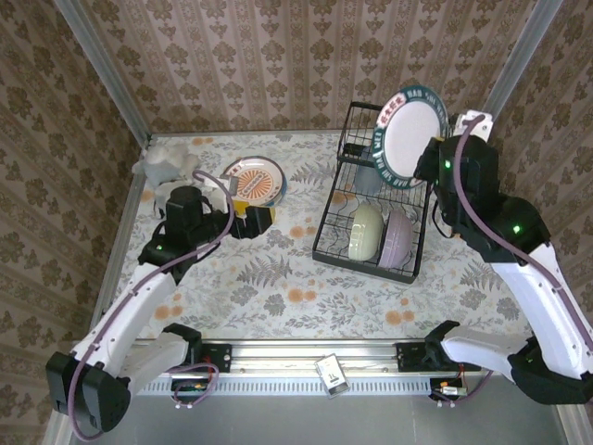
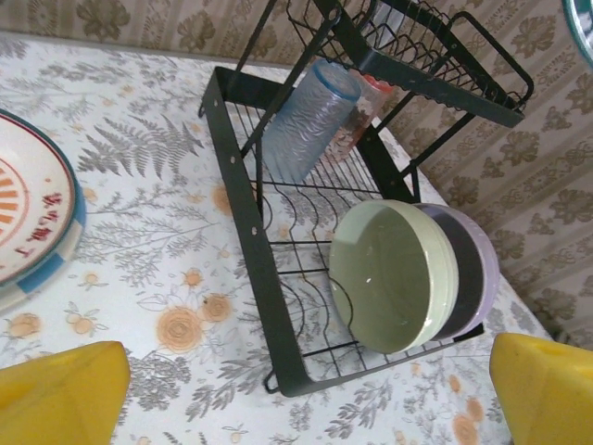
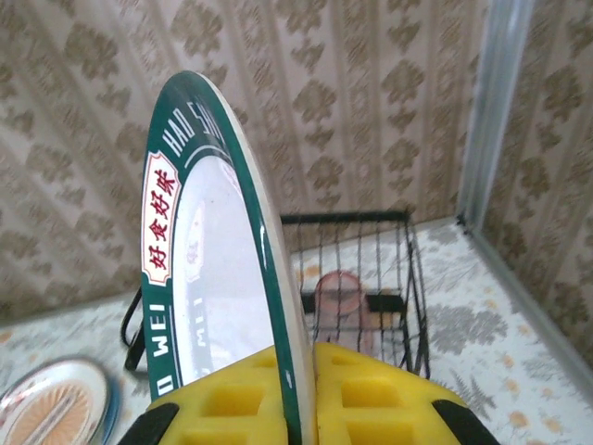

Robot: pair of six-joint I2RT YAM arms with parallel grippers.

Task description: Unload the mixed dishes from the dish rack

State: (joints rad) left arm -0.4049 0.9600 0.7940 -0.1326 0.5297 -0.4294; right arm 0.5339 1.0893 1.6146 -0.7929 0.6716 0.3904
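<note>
My left gripper keeps moving toward the teal-rimmed plate's free edge (image 1: 378, 146), which faces it as it is open over the table beside the dish rack, and will close at that edge next.
My right gripper (image 3: 301, 400) is shut on the edge of a white plate with a dark teal rim (image 3: 208, 269), holding it upright above the black dish rack (image 1: 371, 199). In the top view the plate (image 1: 412, 130) hangs over the rack's upper shelf, with the right gripper (image 1: 429, 159) at its right edge. A pale green bowl (image 2: 389, 278) and a lavender bowl (image 2: 477, 269) stand on edge in the lower tier. A bluish cup (image 2: 306, 120) and a pink cup (image 2: 366, 104) sit under the upper shelf. My left gripper (image 2: 306, 408) is open, left of the rack, holding nothing.
Another patterned plate (image 1: 255, 181) lies flat on the table just behind my left gripper (image 1: 262, 218). A grey plush toy (image 1: 167, 162) sits at the back left corner. Wallpapered walls close in the table at the back and both sides.
</note>
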